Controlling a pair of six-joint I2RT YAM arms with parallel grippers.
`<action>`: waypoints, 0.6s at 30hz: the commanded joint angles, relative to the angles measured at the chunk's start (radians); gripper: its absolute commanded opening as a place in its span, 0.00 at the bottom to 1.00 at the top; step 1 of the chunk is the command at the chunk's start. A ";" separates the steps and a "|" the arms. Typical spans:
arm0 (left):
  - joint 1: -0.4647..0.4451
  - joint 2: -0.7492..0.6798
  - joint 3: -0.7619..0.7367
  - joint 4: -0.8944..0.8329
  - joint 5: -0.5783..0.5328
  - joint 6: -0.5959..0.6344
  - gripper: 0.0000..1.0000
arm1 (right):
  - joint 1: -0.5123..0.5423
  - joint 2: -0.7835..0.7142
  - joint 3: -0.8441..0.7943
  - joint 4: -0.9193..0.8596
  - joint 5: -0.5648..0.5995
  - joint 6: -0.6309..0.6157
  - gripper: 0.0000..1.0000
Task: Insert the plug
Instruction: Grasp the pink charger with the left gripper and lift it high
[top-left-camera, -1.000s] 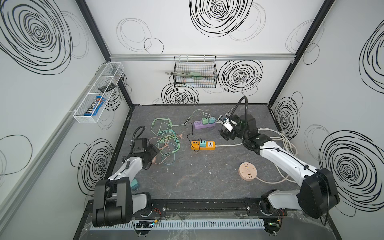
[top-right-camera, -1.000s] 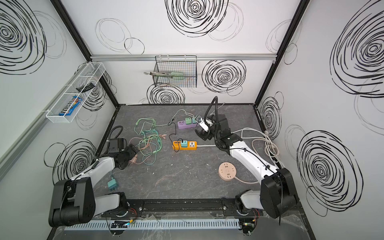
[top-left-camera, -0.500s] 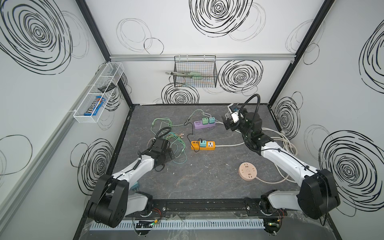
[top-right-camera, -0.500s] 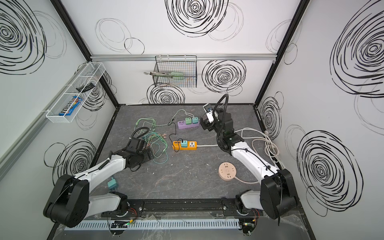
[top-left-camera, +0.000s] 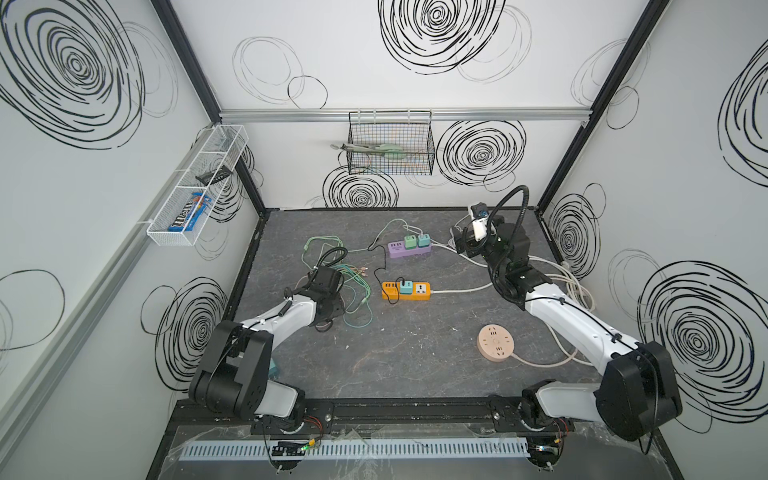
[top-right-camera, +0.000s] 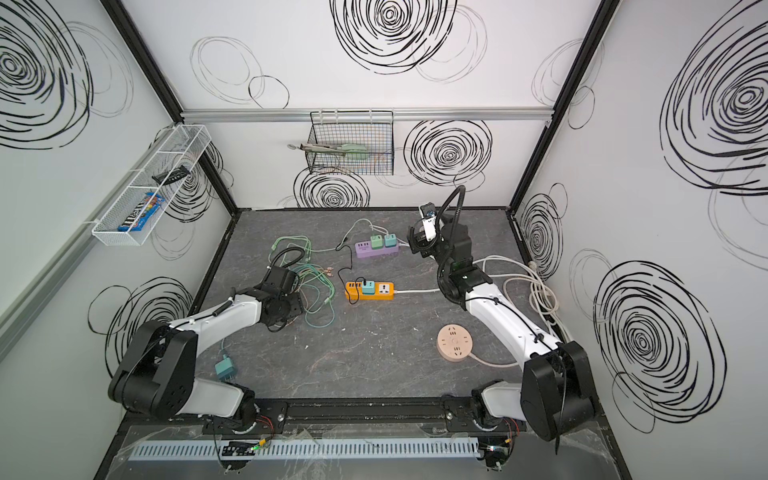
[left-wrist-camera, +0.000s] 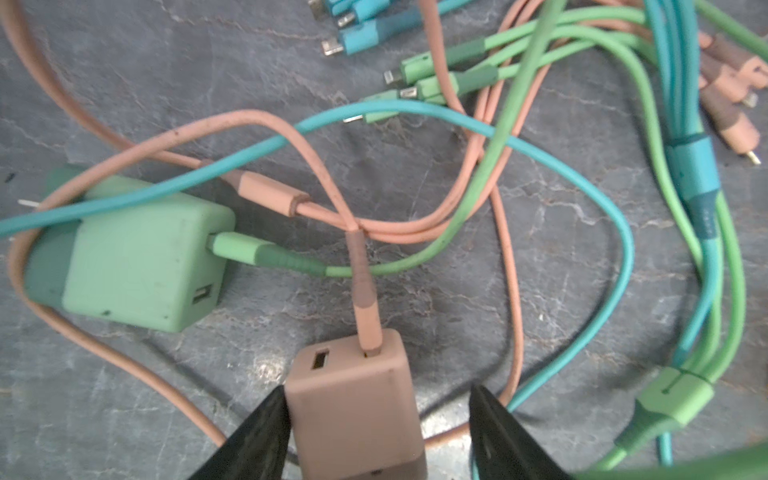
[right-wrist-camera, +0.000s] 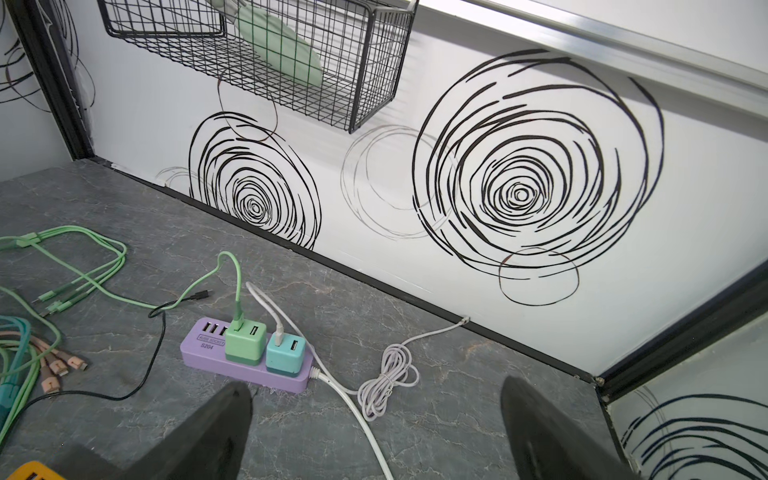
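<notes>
The plug's pink cable goes through the green and teal cables (left-wrist-camera: 502, 137). My left gripper should raise the plug while my right gripper pulls that cable (left-wrist-camera: 400, 230) clear.
The plug (left-wrist-camera: 353, 407) is a pinkish-brown charger cube with a pink cable in its port, lying on the grey floor among tangled cables. My left gripper (left-wrist-camera: 378, 392) is open around it: one finger (left-wrist-camera: 266, 428) touches its side, the other (left-wrist-camera: 498, 432) stands a gap away. In both top views the left gripper (top-left-camera: 330, 309) points down into the cable tangle (top-left-camera: 345, 286), left of the orange power strip (top-left-camera: 406, 289). My right gripper (right-wrist-camera: 376, 388) is open and holds nothing, hovering just right of the purple power strip (right-wrist-camera: 245, 361).
A light green charger (left-wrist-camera: 141, 262) lies beside the plug, under pink and teal cables. A round beige socket (top-left-camera: 495, 343) sits front right, and white cable loops (top-left-camera: 573, 282) lie along the right wall. A teal charger (top-right-camera: 224, 368) lies front left. A wire basket (top-left-camera: 390, 145) hangs on the back wall.
My left arm swung from the left edge into the cable tangle and its jaws narrowed around the plug. My right gripper moved back and to the right, still open.
</notes>
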 joint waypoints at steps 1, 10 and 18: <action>0.008 0.025 0.006 0.023 -0.013 0.009 0.68 | -0.002 -0.011 0.027 0.005 0.052 0.038 0.97; 0.030 -0.028 -0.037 0.037 -0.011 0.006 0.51 | -0.039 -0.010 0.044 0.001 0.058 0.133 0.97; 0.056 -0.144 -0.042 0.001 -0.033 0.023 0.16 | -0.088 -0.048 -0.005 0.066 0.024 0.223 0.98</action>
